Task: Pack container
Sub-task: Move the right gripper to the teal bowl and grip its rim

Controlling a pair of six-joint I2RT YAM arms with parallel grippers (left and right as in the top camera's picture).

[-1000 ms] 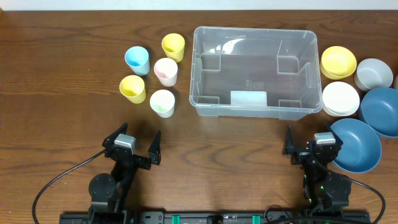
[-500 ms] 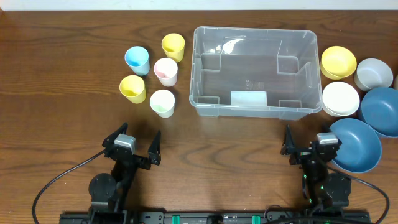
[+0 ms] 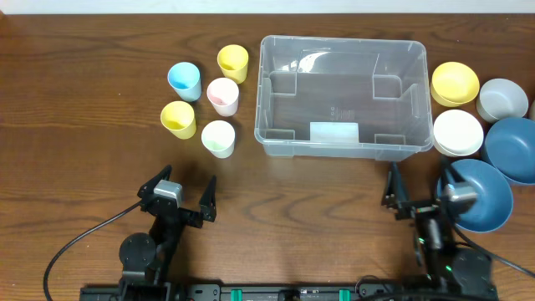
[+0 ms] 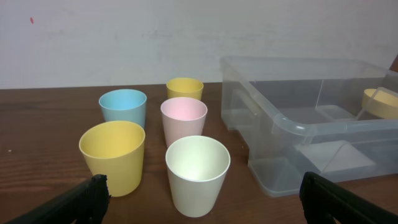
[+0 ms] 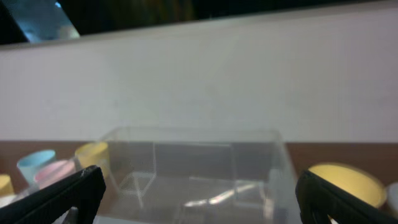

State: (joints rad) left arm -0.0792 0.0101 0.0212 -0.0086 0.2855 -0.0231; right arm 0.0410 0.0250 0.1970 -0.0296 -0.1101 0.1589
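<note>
Next, my open right gripper swings round and grabs the bowl's rim (image 3: 505, 217) farthest from the container, because it points at the container's front side (image 3: 376, 153), beside the nearer blue bowl.
The clear plastic container (image 3: 341, 96) stands empty at the table's back middle; it also shows in the left wrist view (image 4: 311, 118) and blurred in the right wrist view (image 5: 199, 168). Left of it stand several cups: blue (image 3: 184, 80), two yellow (image 3: 233, 62) (image 3: 178, 119), pink (image 3: 223, 95) and pale green (image 3: 218, 138). Right of it lie bowls: yellow (image 3: 455, 83), grey (image 3: 502, 99), white (image 3: 458, 132) and two blue (image 3: 512, 148) (image 3: 481, 194). My left gripper (image 3: 185, 194) is open and empty near the front edge. My right gripper (image 3: 418, 196) is open and empty, beside the nearer blue bowl.
In the left wrist view the pale green cup (image 4: 198, 174) is nearest, with the yellow cup (image 4: 113, 155) to its left. A white wall runs behind the table. The bare wooden table (image 3: 84, 150) spreads to the left.
My right gripper has tilted upward and shifted a little to the right, toward the nearer blue bowl. The left arm, cups, bowls and container have not moved.
</note>
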